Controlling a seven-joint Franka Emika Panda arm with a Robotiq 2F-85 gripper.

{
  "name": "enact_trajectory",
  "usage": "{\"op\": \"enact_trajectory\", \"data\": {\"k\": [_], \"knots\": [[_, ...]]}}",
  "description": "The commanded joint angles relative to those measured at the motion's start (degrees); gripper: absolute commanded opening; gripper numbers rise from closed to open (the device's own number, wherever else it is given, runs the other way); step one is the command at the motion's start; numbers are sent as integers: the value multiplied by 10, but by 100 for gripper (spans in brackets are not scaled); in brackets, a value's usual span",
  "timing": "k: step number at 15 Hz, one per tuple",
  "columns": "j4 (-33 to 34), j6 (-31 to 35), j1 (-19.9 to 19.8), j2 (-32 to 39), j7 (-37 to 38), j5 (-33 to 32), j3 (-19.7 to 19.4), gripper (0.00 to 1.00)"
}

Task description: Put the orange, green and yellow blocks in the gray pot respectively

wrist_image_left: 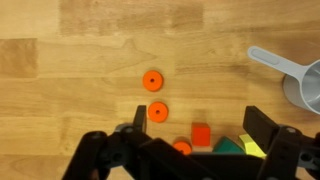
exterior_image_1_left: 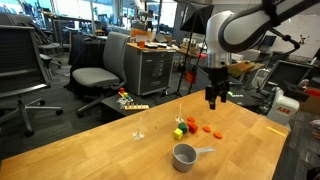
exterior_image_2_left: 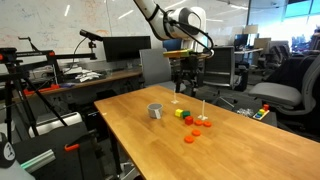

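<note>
The orange block's straight sides [wrist_image_left: 201,134] squarely face the robot's open fingers. The gripper should keep going down over the orange block until the fingers are on either side of it, then close.
My gripper [exterior_image_1_left: 213,98] hangs open, well above the wooden table, and holds nothing. In the wrist view its fingertips [wrist_image_left: 262,125] frame the red block [wrist_image_left: 201,135], which lies on the table below. Next to that block, partly hidden by the gripper body, lie the green block [wrist_image_left: 228,146] and the yellow block [wrist_image_left: 250,146]. In both exterior views the three blocks sit in a tight cluster [exterior_image_1_left: 182,127] [exterior_image_2_left: 183,116]. The gray pot [exterior_image_1_left: 184,156] [exterior_image_2_left: 155,111] stands upright apart from them. The wrist view cuts it off at the right edge [wrist_image_left: 306,88], with its handle [wrist_image_left: 268,58] pointing up-left.
Four flat orange discs [wrist_image_left: 152,81] [wrist_image_left: 158,112] [wrist_image_left: 181,147] lie beside the blocks. Two thin clear upright stems [exterior_image_1_left: 140,126] [exterior_image_1_left: 180,110] stand on the table near the cluster. Office chairs [exterior_image_1_left: 95,75] and desks surround the table [exterior_image_1_left: 90,150].
</note>
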Motion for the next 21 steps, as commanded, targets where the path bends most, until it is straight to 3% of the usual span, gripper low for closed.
{"op": "enact_trajectory", "data": {"k": [1,12,21], "knots": [[83,-35,10,76,8,5,-6,100],[266,-98,24,242,28,5,-13,100],[388,-153,32,329,22,10,-11,100]]}}
